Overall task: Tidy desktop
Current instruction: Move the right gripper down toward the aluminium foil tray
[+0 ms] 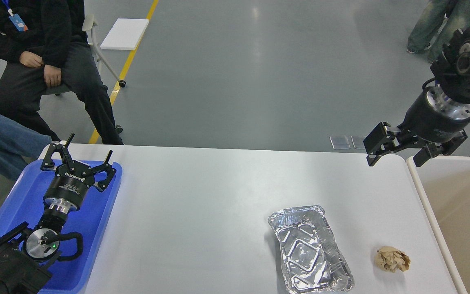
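Note:
Stamped ribs (302, 240) stiffen the bottom of the foil tray (311, 250), so the foil tray should tip and stay open when the robot lifts it by its rim.
The desktop (210, 196) is a wide white-grey tabletop. On it, right of the middle, lies an empty silver foil tray (309, 249). A crumpled brown paper ball (392, 259) lies to its right near the front. My left gripper (89, 145) is open and empty, held over the blue plastic tray (96, 228) at the left edge. My right gripper (398, 157) is open and empty, hanging above the desktop's far right corner, next to the beige bin (459, 204).
The beige white-rimmed bin stands against the desktop's right side. A seated person in black (47, 61) is beyond the far left corner. Another person's legs (439, 24) stand at the far right. A white board (125, 34) is attached to the seated person's chair.

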Robot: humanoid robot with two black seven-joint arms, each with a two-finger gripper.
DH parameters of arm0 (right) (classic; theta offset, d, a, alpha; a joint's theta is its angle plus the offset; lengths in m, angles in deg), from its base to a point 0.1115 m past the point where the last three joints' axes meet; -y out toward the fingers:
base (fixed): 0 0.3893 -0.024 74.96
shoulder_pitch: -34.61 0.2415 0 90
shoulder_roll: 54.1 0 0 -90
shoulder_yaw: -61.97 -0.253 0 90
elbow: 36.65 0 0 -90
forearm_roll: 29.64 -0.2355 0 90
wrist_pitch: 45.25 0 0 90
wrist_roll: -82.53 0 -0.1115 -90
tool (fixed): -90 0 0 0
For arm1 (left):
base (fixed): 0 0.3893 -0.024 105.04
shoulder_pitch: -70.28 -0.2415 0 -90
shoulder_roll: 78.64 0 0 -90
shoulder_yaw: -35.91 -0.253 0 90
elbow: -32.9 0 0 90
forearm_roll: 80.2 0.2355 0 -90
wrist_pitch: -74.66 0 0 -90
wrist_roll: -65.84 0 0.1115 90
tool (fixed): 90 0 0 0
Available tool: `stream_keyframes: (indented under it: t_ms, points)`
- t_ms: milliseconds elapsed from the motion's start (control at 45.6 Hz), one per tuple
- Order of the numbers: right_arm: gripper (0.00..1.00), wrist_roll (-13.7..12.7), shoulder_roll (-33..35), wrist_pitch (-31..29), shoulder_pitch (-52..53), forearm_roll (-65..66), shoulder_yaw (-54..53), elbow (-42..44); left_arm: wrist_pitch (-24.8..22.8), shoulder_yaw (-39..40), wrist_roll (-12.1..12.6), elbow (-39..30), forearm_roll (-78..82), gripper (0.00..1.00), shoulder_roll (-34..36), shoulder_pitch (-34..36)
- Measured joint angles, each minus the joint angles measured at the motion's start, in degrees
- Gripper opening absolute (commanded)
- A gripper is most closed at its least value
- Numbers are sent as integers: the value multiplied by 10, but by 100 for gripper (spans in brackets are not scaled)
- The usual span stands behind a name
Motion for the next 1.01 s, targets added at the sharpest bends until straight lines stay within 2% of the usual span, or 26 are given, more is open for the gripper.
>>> stream_keyframes:
  t_ms: [768, 1009]
  points:
    - [100, 1, 4, 0, -25, -11, -38, 0, 0, 0, 0, 0, 0, 99, 0, 0]
    - [97, 1, -4, 0, -42, -28, -55, 3, 0, 0, 0, 0, 0, 99, 0, 0]
